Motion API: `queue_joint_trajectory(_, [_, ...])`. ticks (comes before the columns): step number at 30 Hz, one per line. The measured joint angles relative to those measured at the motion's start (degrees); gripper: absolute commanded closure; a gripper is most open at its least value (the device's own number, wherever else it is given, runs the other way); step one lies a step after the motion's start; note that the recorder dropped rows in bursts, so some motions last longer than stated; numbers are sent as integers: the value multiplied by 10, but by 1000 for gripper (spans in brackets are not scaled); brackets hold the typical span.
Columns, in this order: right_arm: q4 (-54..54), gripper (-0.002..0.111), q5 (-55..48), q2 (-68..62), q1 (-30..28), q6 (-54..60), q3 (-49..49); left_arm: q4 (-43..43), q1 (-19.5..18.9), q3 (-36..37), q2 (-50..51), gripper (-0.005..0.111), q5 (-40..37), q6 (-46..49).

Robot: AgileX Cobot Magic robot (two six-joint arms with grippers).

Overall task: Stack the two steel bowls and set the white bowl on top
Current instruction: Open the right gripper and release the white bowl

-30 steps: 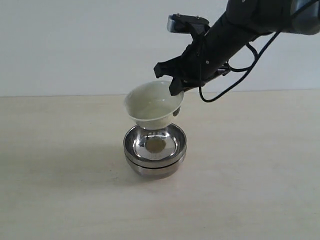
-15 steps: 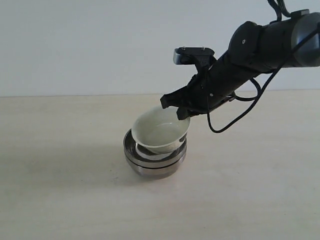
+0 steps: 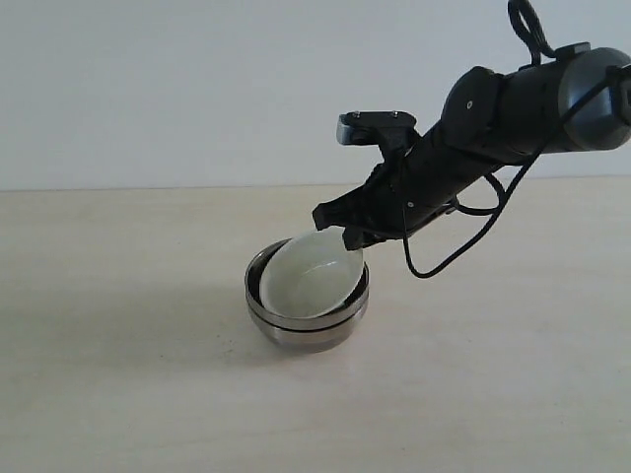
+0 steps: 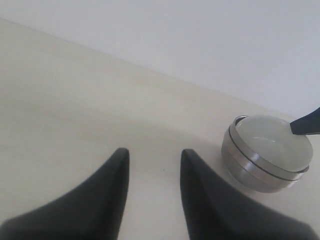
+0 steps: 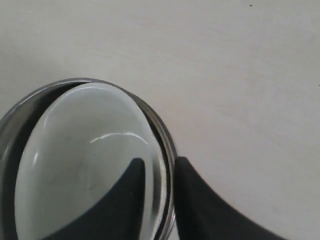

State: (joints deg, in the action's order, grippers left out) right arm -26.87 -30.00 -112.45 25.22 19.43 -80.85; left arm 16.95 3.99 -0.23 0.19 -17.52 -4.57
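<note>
The white bowl sits at a slant in the top steel bowl, so next my right gripper lets go of its raised rim (image 3: 356,261) and sets the white bowl level (image 3: 308,278) with closed fingers.
The two steel bowls (image 3: 306,323) sit nested as one stack near the middle of the table; they also show in the left wrist view as the steel stack (image 4: 252,167). The white bowl (image 3: 311,276) lies tilted inside the top steel bowl, its rim raised on the right. My right gripper (image 3: 347,235) is opening to let go of that raised rim: in the right wrist view one finger is inside the white bowl (image 5: 85,160) and the other is outside, over the steel rim (image 5: 164,134). My left gripper (image 4: 154,151) hangs open over bare table, left of the stack.
The pale wooden table (image 3: 118,394) runs back to a plain white wall. The right arm and its dangling cable (image 3: 463,241) reach in from the upper right above the stack.
The right gripper has come down with the white bowl, from above the steel stack into it. The bowl now rests tilted inside the top steel bowl.
</note>
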Motion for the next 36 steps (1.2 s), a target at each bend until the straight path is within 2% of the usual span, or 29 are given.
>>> queue_joint_trajectory(2, [-4, 70, 1, 0, 0, 0, 0, 0, 0, 0, 0, 74, 0, 0])
queue_joint_trajectory(11, [-7, 72, 9, 4, 0, 0, 0, 0, 0, 0, 0, 74, 0, 0])
queue_joint_trajectory(14, [-7, 88, 9, 23, 0, 3, 0, 0, 0, 0, 0, 74, 0, 0])
queue_joint_trajectory(16, [-9, 107, 9, 38, 0, 8, 0, 0, 0, 0, 0, 74, 0, 0])
queue_joint_trajectory(17, [-11, 108, 7, 46, 0, 11, 0, 0, 0, 0, 0, 74, 0, 0])
queue_joint_trajectory(24, [-13, 108, -18, 56, 0, 15, 13, 0, 0, 0, 0, 74, 0, 0])
queue_joint_trajectory(28, [-13, 108, -1, 48, 0, 21, 60, 0, 0, 0, 0, 74, 0, 0])
queue_joint_trajectory(36, [-14, 108, 23, 37, 0, 26, 71, 0, 0, 0, 0, 74, 0, 0])
